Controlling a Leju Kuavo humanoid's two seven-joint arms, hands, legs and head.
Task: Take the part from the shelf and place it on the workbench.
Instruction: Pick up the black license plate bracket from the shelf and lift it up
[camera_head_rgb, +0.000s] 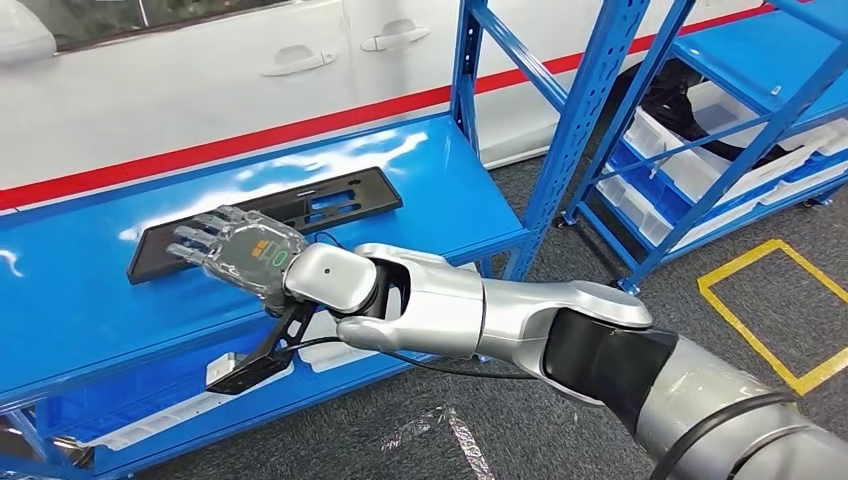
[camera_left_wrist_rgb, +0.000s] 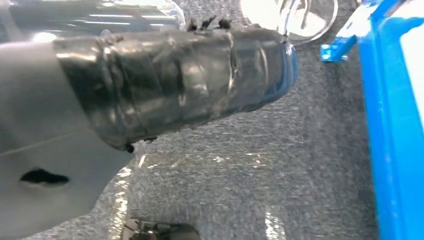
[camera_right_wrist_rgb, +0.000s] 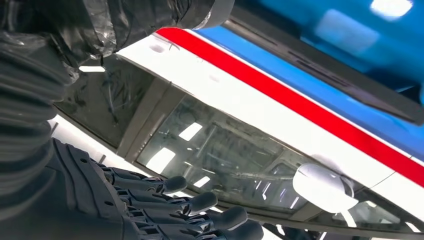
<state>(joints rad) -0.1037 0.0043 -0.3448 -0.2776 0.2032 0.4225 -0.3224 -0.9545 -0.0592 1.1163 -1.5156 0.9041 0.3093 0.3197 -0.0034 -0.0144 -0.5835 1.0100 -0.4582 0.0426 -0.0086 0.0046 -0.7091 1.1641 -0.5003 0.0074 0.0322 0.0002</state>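
My gripper will carry the black part (camera_head_rgb: 289, 211) by one end, and it will stay stiff from end to end because thick, straight edges (camera_head_rgb: 372, 212) run along it.
The part (camera_head_rgb: 330, 200) is a long flat black plate with slots, lying on the blue workbench (camera_head_rgb: 80, 290). My right arm reaches across from the lower right. My right hand (camera_head_rgb: 235, 250) hovers palm-down over the plate's near left half, fingers spread and holding nothing. In the right wrist view the dark fingers (camera_right_wrist_rgb: 200, 210) stretch out straight, apart from the black part (camera_right_wrist_rgb: 350, 82) on the blue surface. My left hand (camera_left_wrist_rgb: 175, 85) shows as a tape-wrapped grey thumb above grey carpet; its fingers are hidden.
A white car body (camera_head_rgb: 200, 90) with a red stripe stands behind the bench. A blue shelf rack (camera_head_rgb: 590, 130) with white bins (camera_head_rgb: 720, 150) stands to the right. Yellow tape (camera_head_rgb: 770, 310) marks the grey floor. White parts lie on the bench's lower shelf (camera_head_rgb: 200, 400).
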